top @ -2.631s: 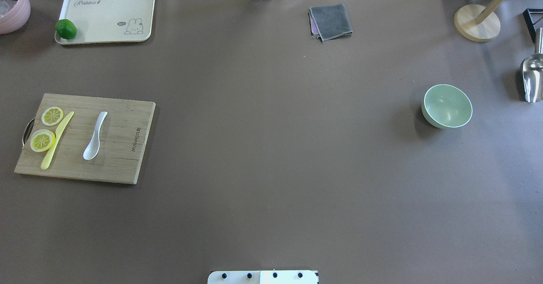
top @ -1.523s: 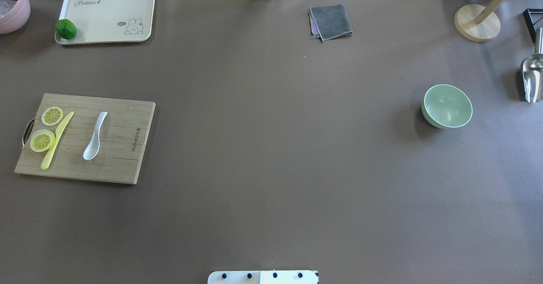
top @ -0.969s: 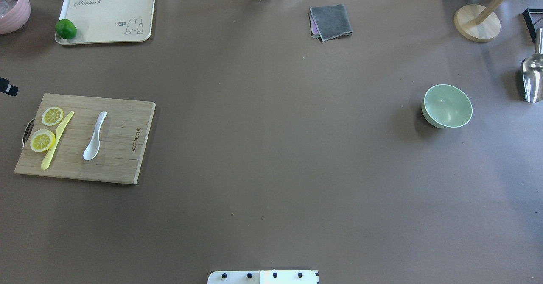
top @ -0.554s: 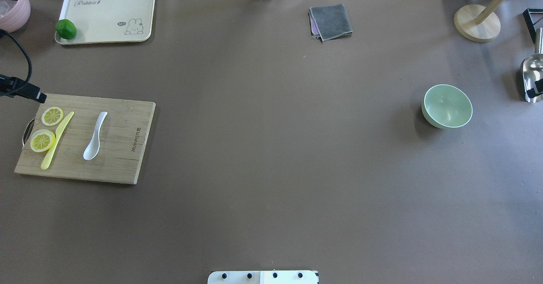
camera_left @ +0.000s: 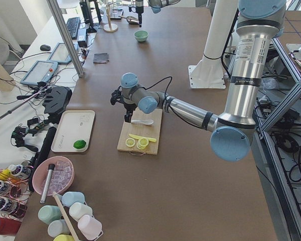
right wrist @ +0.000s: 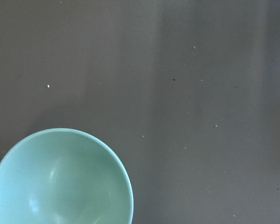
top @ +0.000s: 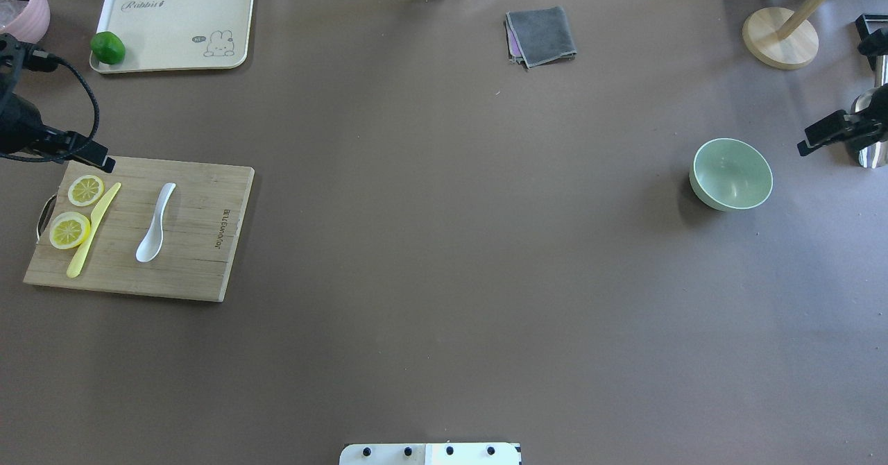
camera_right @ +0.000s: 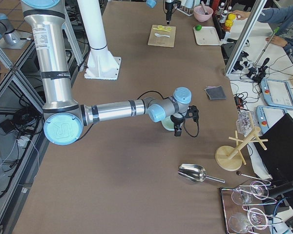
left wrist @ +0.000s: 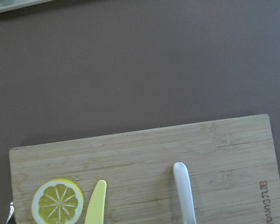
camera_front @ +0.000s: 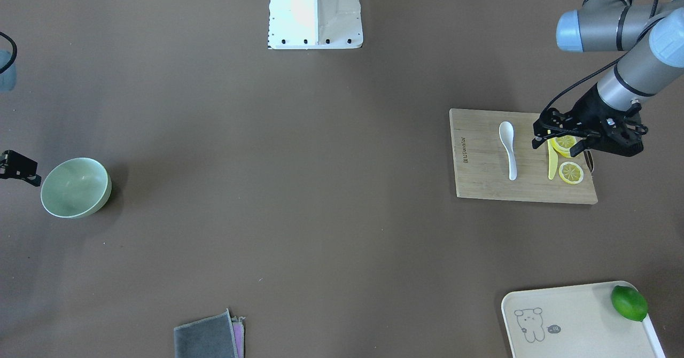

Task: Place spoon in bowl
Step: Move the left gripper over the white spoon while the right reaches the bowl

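Note:
The bowl (camera_front: 76, 188) is far from the spoon and out of my left gripper's reach, so my left gripper should pick up the spoon (camera_front: 511, 155) while my right gripper moves the bowl closer.
The white spoon (top: 156, 225) lies on a wooden cutting board (top: 198, 271) at the left, scoop toward me; it also shows in the front view (camera_front: 509, 149) and its handle in the left wrist view (left wrist: 183, 191). The mint-green bowl (top: 732, 173) stands empty at the right, also seen in the right wrist view (right wrist: 60, 182). My left gripper (camera_front: 536, 136) hovers over the board's lemon end, beside the spoon, and looks open and empty. My right gripper (top: 803, 149) hovers just right of the bowl; only part of it shows, so I cannot tell its state.
Two lemon slices (top: 78, 209) and a yellow knife (top: 94, 229) lie on the board left of the spoon. A cream tray (top: 173, 7) with a lime (top: 107, 47), a grey cloth (top: 541, 35), a wooden stand (top: 780, 38) and a metal scoop (top: 873, 156) sit along the far and right edges.
Both arms have come into the overhead view: the left from the left edge to the board's far corner, the right from the right edge toward the bowl. Spoon and bowl have not moved.

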Action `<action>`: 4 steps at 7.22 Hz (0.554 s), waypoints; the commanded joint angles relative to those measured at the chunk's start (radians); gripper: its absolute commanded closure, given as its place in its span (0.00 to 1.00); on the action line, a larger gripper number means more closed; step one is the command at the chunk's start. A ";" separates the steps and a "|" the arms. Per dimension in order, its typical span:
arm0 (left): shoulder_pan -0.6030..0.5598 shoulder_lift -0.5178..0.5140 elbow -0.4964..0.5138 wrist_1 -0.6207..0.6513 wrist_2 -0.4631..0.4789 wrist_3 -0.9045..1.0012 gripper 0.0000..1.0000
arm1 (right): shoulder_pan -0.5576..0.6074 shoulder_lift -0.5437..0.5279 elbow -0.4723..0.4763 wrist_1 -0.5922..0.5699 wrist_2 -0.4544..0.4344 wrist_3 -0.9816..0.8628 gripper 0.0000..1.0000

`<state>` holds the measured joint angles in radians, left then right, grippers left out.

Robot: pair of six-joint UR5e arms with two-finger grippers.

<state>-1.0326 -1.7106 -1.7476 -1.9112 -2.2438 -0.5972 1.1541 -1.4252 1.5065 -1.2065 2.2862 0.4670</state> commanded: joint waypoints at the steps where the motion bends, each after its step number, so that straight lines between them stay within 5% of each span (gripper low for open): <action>1: 0.019 -0.023 0.019 0.000 0.001 -0.016 0.10 | -0.031 0.025 -0.081 0.114 0.001 0.095 0.06; 2: 0.019 -0.021 0.020 0.000 0.001 -0.016 0.10 | -0.031 0.019 -0.072 0.116 0.002 0.102 0.06; 3: 0.028 -0.021 0.023 0.000 0.015 -0.016 0.10 | -0.036 0.014 -0.087 0.114 0.001 0.102 0.17; 4: 0.040 -0.021 0.023 0.000 0.035 -0.021 0.10 | -0.036 0.011 -0.086 0.114 0.002 0.105 0.45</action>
<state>-1.0052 -1.7315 -1.7257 -1.9113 -2.2286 -0.6143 1.1204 -1.4101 1.4246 -1.0943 2.2877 0.5663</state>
